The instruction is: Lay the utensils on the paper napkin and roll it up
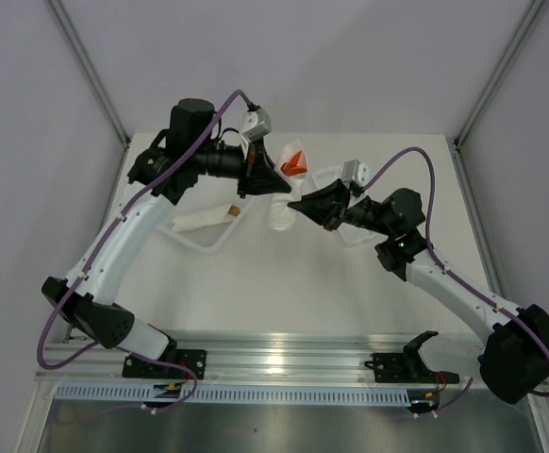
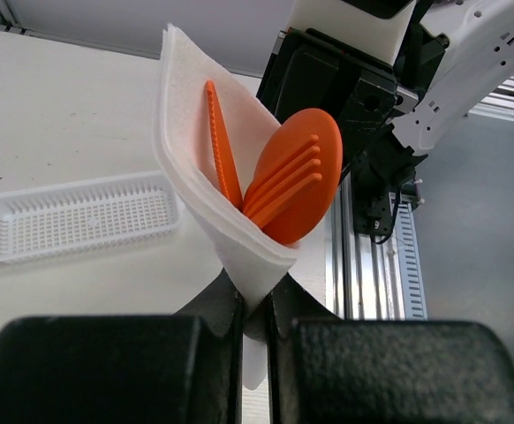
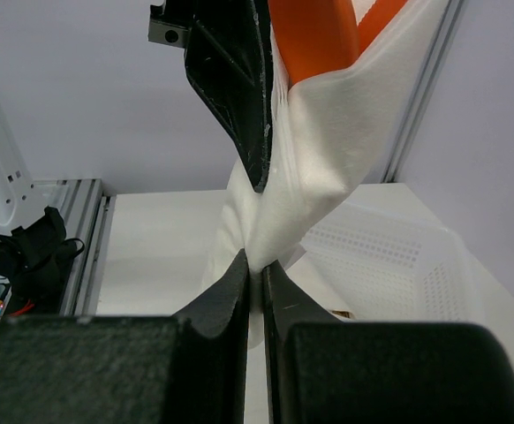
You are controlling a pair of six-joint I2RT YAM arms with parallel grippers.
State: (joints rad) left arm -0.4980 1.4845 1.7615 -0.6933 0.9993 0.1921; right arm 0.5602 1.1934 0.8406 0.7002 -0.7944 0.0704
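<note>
Next, my left gripper lets go of the napkin point(image 1: 281, 209) and pulls back first, because both grippers hold the napkin and my left arm covers the basket point(image 1: 210, 229). Then my right gripper will lay the napkin there.
The paper napkin point(image 2: 191, 168) is folded into a cone held off the table, and the orange utensils point(image 2: 294, 172) stick out of its open end. A knife point(image 2: 221, 146), a fork and a spoon show there. My left gripper point(image 2: 255, 296) is shut on the cone's lower tip. My right gripper point(image 3: 257, 265) is shut on another fold of the napkin point(image 3: 328, 150), just below the left gripper's black fingers point(image 3: 235, 88). From above, both grippers point(image 1: 280, 185) point(image 1: 295, 205) meet at mid-table, with the utensils point(image 1: 295, 164) poking out behind them.
A white mesh basket point(image 2: 71, 216) lies on the table to the left. It holds a white paper roll with a brown tip point(image 1: 208, 217). A second white basket point(image 3: 398, 265) sits under the right arm. The aluminium rail point(image 1: 284, 354) runs along the near edge.
</note>
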